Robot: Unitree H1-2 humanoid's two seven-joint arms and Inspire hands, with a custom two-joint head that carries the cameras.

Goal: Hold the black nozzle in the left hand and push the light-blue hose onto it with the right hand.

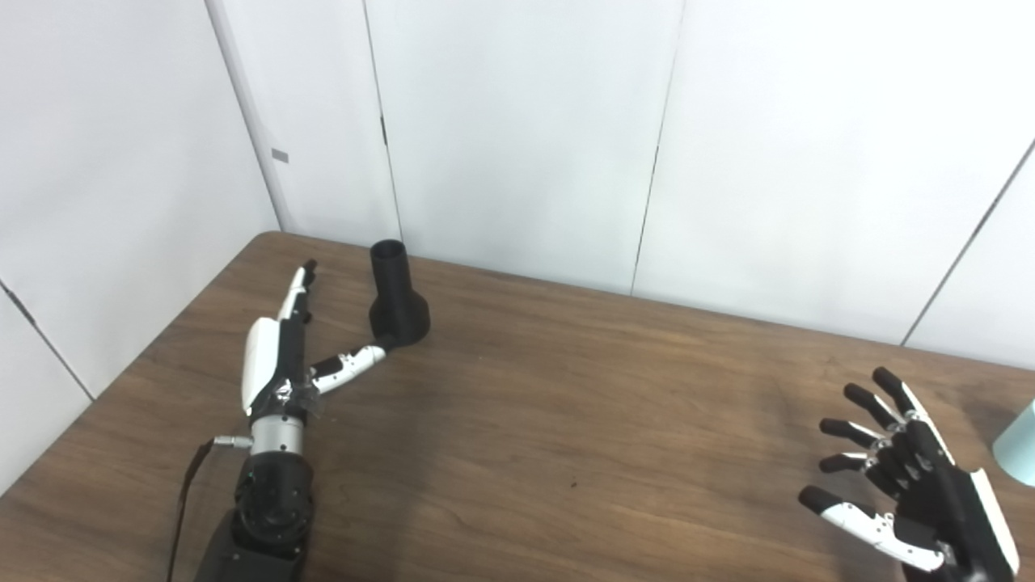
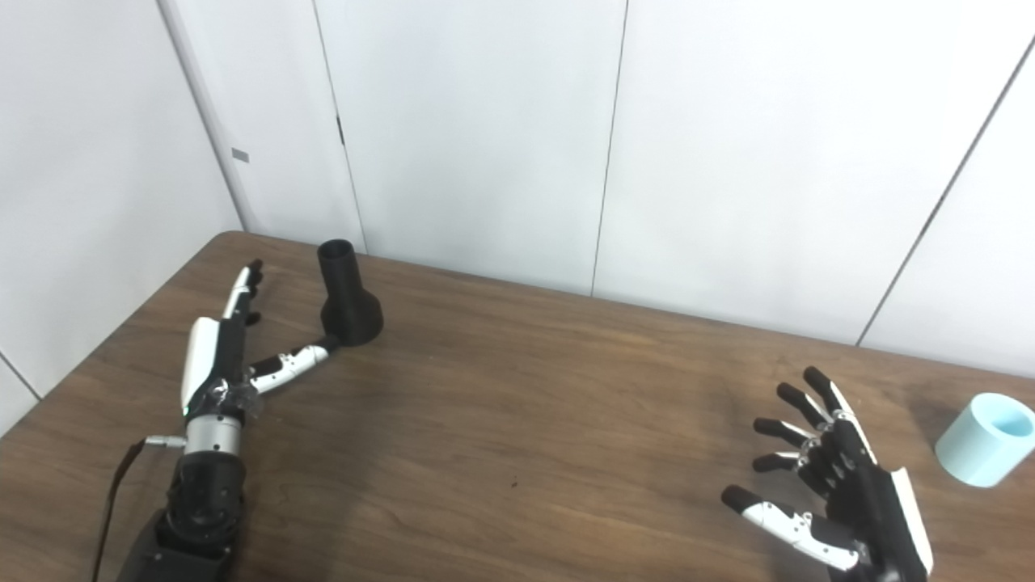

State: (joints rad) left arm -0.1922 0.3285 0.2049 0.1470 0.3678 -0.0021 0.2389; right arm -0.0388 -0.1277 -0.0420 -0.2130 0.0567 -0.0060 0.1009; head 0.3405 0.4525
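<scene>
My gripper will push the light-blue hose (image 1: 1019, 445) down. The black nozzle's straight narrow neck (image 1: 392, 272) points up, so the hose will slip over it and stay standing there.
The black nozzle (image 1: 395, 297) stands upright on the brown table (image 1: 566, 404) near the far left corner, narrow neck up and flared base down. My left hand (image 1: 279, 347) lies open just left of it, fingers stretched toward the back edge; its thumb tip reaches the nozzle's base. A short light-blue hose piece (image 2: 985, 438) stands on its end at the table's right side, only its edge showing in the left eye view. My right hand (image 2: 825, 477) is open with fingers spread, to the left of the hose and apart from it, holding nothing.
White wall panels (image 1: 517, 129) stand close behind the table's back edge and along its left side. A thin cable (image 1: 184, 493) hangs beside my left forearm.
</scene>
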